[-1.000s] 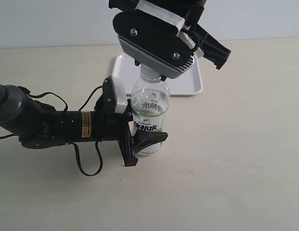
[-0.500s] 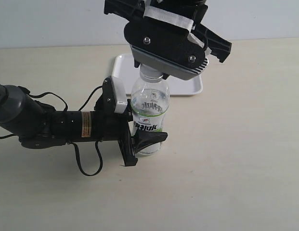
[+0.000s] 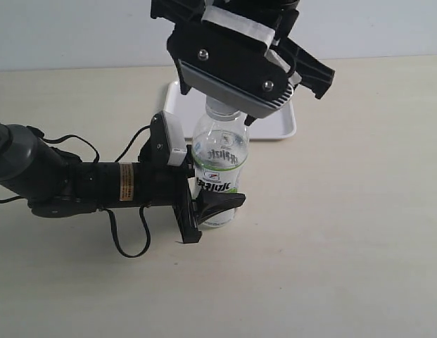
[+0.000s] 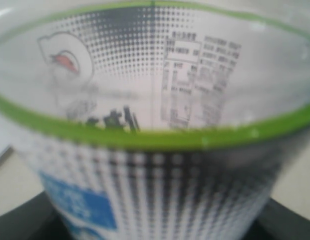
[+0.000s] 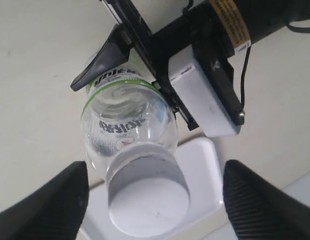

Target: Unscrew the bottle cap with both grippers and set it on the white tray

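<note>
My gripper will turn the white bottle cap [image 5: 149, 200], and the cap will twist loose and come off alone, because my left gripper's fingers [image 3: 217, 204] hold the bottle's lower body tight.
The clear bottle [image 3: 218, 158] with a white-and-green label stands upright on the table, and its label fills the left wrist view [image 4: 155, 100]. My left gripper [image 3: 211, 196] is shut on its lower body from the left; its dark fingers [image 4: 25, 222] show at the label's edges. My right gripper [image 3: 226, 107] hangs over the bottle's neck, its housing hiding the top in the exterior view. The right wrist view looks straight down on the white bottle cap [image 5: 147, 202], which sits on the neck. Both black fingers [image 5: 57, 202] stand well apart from it, so the right gripper [image 5: 155, 200] is open.
The white tray [image 3: 278, 127] lies flat on the table just behind the bottle, and one corner [image 5: 204, 160] shows under the cap. The left arm [image 3: 77, 183] with its cables stretches across the table's left side.
The right gripper's housing has turned and shifted slightly above the bottle's neck. The left arm and the bottle have not moved.
</note>
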